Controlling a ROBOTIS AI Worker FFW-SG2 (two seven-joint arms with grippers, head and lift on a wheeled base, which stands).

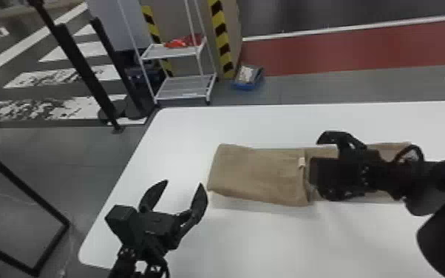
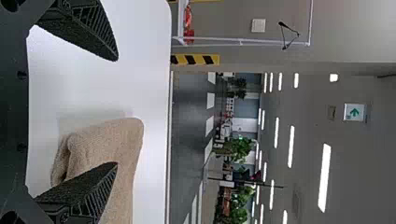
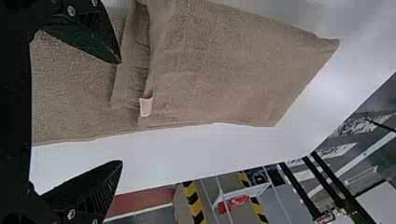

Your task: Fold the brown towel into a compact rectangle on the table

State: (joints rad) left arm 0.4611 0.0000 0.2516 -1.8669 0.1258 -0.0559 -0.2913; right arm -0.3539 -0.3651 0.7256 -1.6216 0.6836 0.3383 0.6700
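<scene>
The towel's tagged edge [image 1: 303, 167] lies limp over a lower layer, so I expect the brown towel [image 1: 258, 174] to fold double into a stack when I carry that edge across.
The brown towel [image 1: 258, 173] lies on the white table, its left part folded over in a thicker layer that ends at a small white tag; a thinner part runs on to the right. Left of the towel, my left gripper [image 1: 184, 192] stands open with nothing between its fingers. My right gripper [image 1: 316, 157] is over the towel just right of the tag. In the left wrist view, the left gripper [image 2: 116, 111] has the towel [image 2: 105, 140] beyond one finger. In the right wrist view, the right gripper [image 3: 121, 112] is open, with the towel's folded edge and tag [image 3: 146, 106] beyond it.
The white table [image 1: 181, 129] has its left edge and rounded corners beside the left arm. Beyond it stand a white wire shelf [image 1: 181, 87] with a red item, striped posts, black poles and a blue tray [image 1: 247, 78] on the floor.
</scene>
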